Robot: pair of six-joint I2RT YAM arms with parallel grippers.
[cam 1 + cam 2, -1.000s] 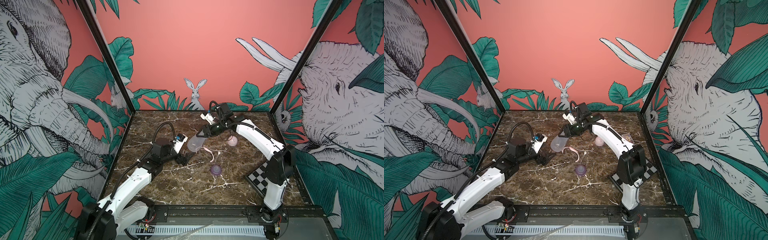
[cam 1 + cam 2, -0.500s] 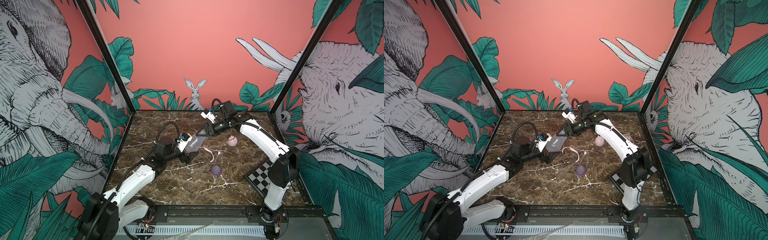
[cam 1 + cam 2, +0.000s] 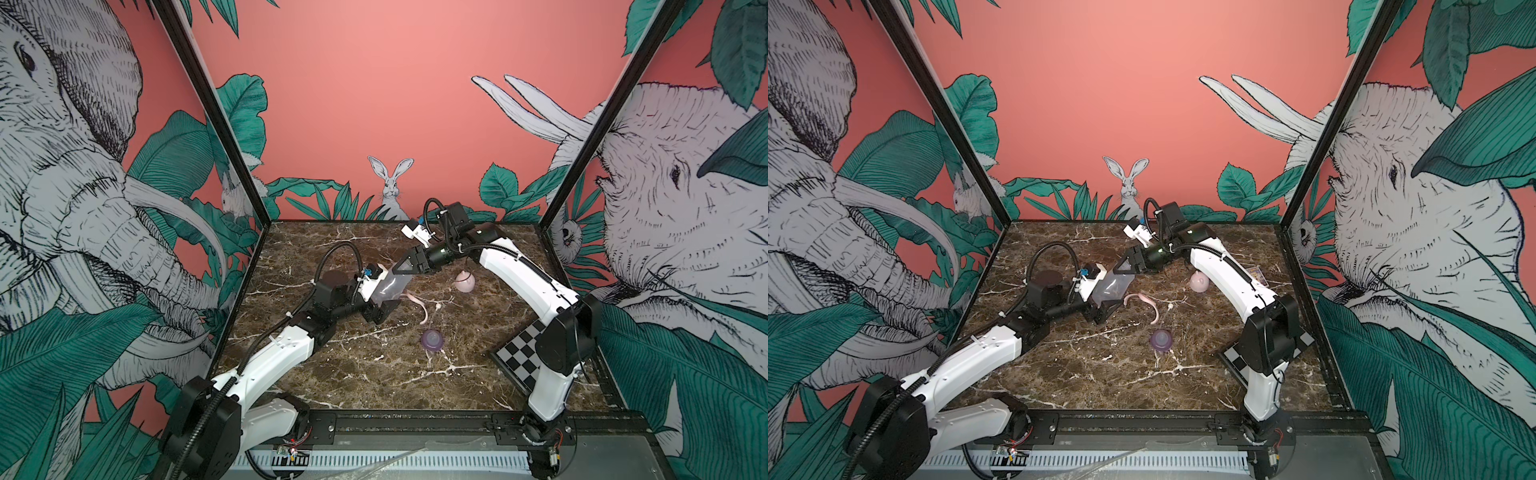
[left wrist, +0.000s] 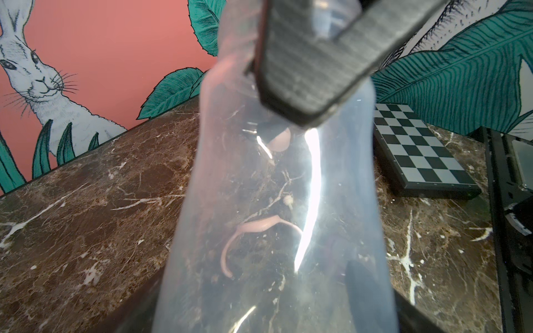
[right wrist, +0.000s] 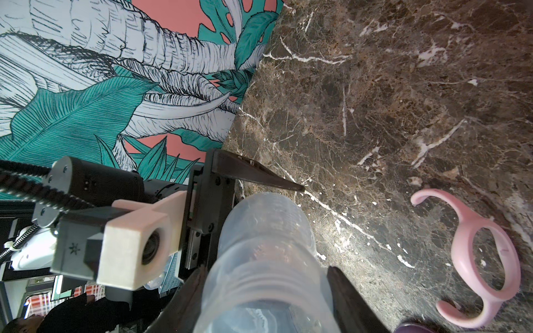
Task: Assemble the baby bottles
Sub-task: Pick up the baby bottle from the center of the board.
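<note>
I should hold the bottle body's base end with my left gripper while my right gripper, now covering the bottle body's threaded neck [image 4: 236, 47], gets the purple collar [image 3: 432, 340].
My right gripper [image 3: 401, 272] [image 5: 265, 288] is shut on the threaded neck of the frosted clear bottle body [image 3: 388, 286] [image 3: 1113, 286] [image 5: 265, 230] and holds it tilted above the table. My left gripper [image 3: 380, 293] [image 4: 274, 302] straddles the body's base end, jaws open, with a small gap showing at one finger [image 5: 253, 176]. On the marble lie the pale pink two-handled ring [image 3: 423, 311] [image 5: 461, 253], the purple collar [image 3: 432, 340] [image 3: 1161, 339] and the pink dome cap [image 3: 464, 282] [image 3: 1199, 282]. The body [image 4: 274, 201] fills the left wrist view.
A checkerboard [image 3: 519, 357] [image 4: 418, 150] lies at the table's right front by the right arm's base. A small card box [image 3: 1254, 272] sits behind the right arm. Printed walls close in the left, back and right sides.
My left arm reached in to the bottle body and its jaws narrowed around the base. My right arm kept its grip and carried the body a little toward the left arm.
</note>
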